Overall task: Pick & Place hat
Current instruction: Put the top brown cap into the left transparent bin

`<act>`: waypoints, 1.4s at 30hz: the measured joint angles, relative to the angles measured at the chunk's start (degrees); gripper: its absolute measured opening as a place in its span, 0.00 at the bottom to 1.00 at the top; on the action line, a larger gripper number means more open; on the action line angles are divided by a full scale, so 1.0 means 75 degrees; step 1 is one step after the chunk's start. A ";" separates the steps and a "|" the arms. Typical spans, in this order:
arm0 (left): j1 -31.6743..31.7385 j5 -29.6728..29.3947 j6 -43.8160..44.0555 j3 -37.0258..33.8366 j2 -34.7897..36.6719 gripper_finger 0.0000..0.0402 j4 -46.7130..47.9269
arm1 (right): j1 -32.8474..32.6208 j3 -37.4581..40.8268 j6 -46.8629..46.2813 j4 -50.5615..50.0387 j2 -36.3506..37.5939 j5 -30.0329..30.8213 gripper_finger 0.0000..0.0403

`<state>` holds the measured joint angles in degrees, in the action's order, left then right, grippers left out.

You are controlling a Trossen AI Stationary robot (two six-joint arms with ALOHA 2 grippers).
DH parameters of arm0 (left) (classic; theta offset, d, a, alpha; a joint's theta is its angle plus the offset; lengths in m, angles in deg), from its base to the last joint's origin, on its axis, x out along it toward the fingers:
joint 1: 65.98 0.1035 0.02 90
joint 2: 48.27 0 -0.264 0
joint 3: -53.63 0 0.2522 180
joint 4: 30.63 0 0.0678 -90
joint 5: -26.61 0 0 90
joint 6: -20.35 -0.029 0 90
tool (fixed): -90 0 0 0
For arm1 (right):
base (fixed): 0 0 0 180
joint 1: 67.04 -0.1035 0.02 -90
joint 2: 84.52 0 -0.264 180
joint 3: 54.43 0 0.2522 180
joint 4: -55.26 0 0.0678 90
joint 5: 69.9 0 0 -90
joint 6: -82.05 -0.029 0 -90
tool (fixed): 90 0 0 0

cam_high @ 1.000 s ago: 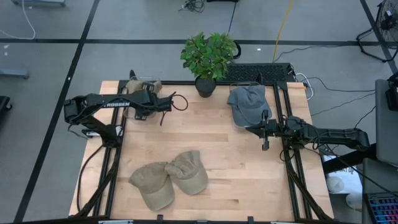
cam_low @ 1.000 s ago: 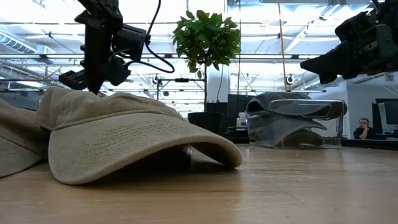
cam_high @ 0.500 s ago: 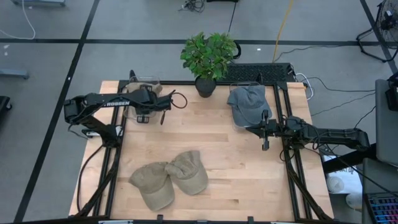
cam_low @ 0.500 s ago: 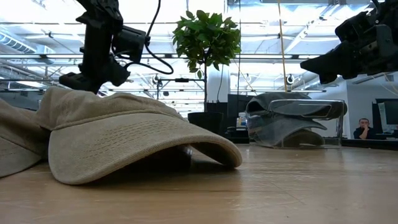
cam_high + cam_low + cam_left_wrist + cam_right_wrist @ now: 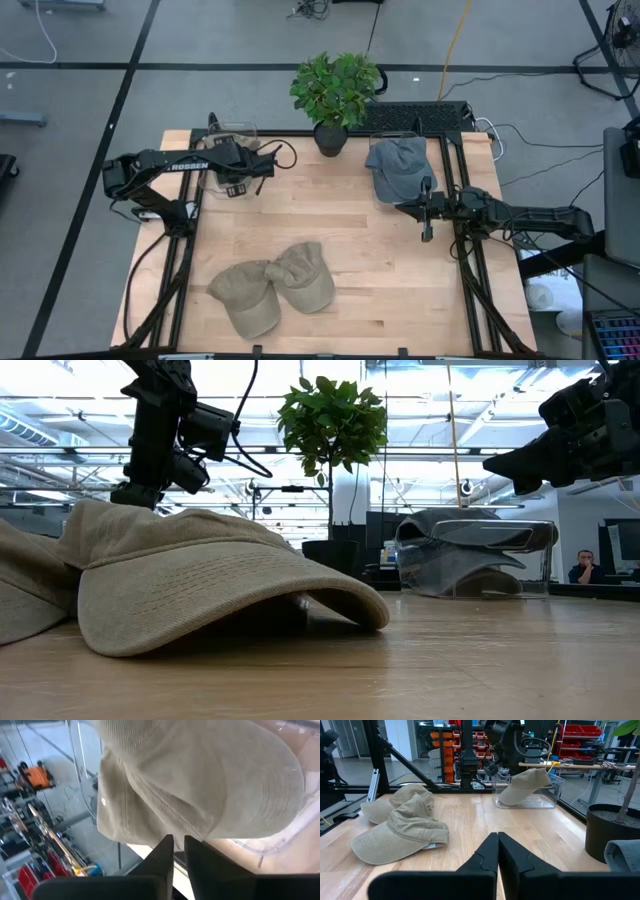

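The tan hat's top [image 5: 535,777] leans up higher than the clear box's rim. Next, my left gripper closes and pushes the hat down into the clear box [image 5: 532,800].
My left gripper [image 5: 178,842] hangs tipped downward over a clear box [image 5: 527,801] at the table's far left. Its fingers stand a narrow gap apart at the lower edge of a tan hat [image 5: 200,780] that lies in that box [image 5: 213,178]. The same hat [image 5: 526,781] leans on the box wall. Two more tan hats [image 5: 243,297] [image 5: 305,275] lie side by side on the table near its front edge. My right gripper [image 5: 403,207] waits level and shut at the right, next to a grey-blue hat [image 5: 397,165]. My left gripper has its fingertips [image 5: 165,845] right at the tan hat's lower edge [image 5: 150,837], coming at it slanting from above. Whether they touch the cloth I cannot tell. The hat rests in the clear box.
A potted plant [image 5: 335,90] stands at the middle of the far edge. The grey-blue hat [image 5: 460,550] sits in a second clear box [image 5: 545,555] at the far right. Bare wood lies between the two arms. A person sits in the room beyond [image 5: 583,568].
My left gripper has rolled about its own pointing line while staying over the clear box; in the low view its fingers now point more downward than before. The right arm and the hats on the table have kept still.
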<state>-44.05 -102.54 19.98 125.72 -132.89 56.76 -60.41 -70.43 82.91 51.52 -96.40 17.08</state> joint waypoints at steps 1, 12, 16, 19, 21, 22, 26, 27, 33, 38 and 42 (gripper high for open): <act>-0.0008 0.0001 0.0130 0.0000 0.0000 0.15 0.0031 | 0.0002 0.0000 0.0000 -0.0001 0.0000 0.0000 0.00; 0.0054 0.0364 0.3035 0.1092 0.0000 0.36 0.0945 | 0.0000 0.0000 -0.0001 0.0000 0.0000 0.0000 0.00; 0.0454 0.1192 0.3749 0.1600 0.0004 0.33 0.1520 | 0.0000 0.0000 0.0000 -0.0001 0.0000 0.0000 0.00; 0.0974 0.2070 0.3831 0.1649 0.0068 0.25 0.1239 | 0.0003 0.0000 -0.0001 -0.0001 0.0000 0.0000 0.00; 0.1293 0.2349 0.3609 0.1600 0.0079 0.17 0.0906 | 0.0002 0.0000 -0.0001 0.0001 0.0002 0.0000 0.00; 0.1420 0.2380 0.3504 0.1539 0.0079 0.12 0.0666 | 0.0001 0.0000 0.0001 -0.0001 0.0000 0.0000 0.00; 0.1964 0.2225 0.3232 0.1272 0.0076 0.02 -0.0471 | 0.0003 0.0000 0.0000 0.0000 0.0000 0.0000 0.00; 0.2100 0.2226 0.3133 0.1179 0.0076 0.03 -0.0782 | 0.0000 0.0000 -0.0002 0.0002 0.0000 0.0000 0.00; 0.2834 0.2945 0.2852 0.0561 0.0076 0.01 -0.2248 | 0.0001 0.0000 0.0000 0.0000 0.0001 0.0000 0.00; 0.3360 0.3088 0.2851 -0.0176 0.0076 0.02 -0.3151 | 0.0003 0.0000 0.0000 0.0002 0.0000 0.0000 0.00; 0.3736 0.3086 0.2852 -0.0877 0.0073 0.01 -0.4065 | 0.0003 0.0000 0.0001 -0.0001 0.0000 0.0000 0.00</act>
<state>-16.03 -79.40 41.37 119.14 -132.34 26.27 -60.39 -70.43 82.92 51.52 -96.40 17.08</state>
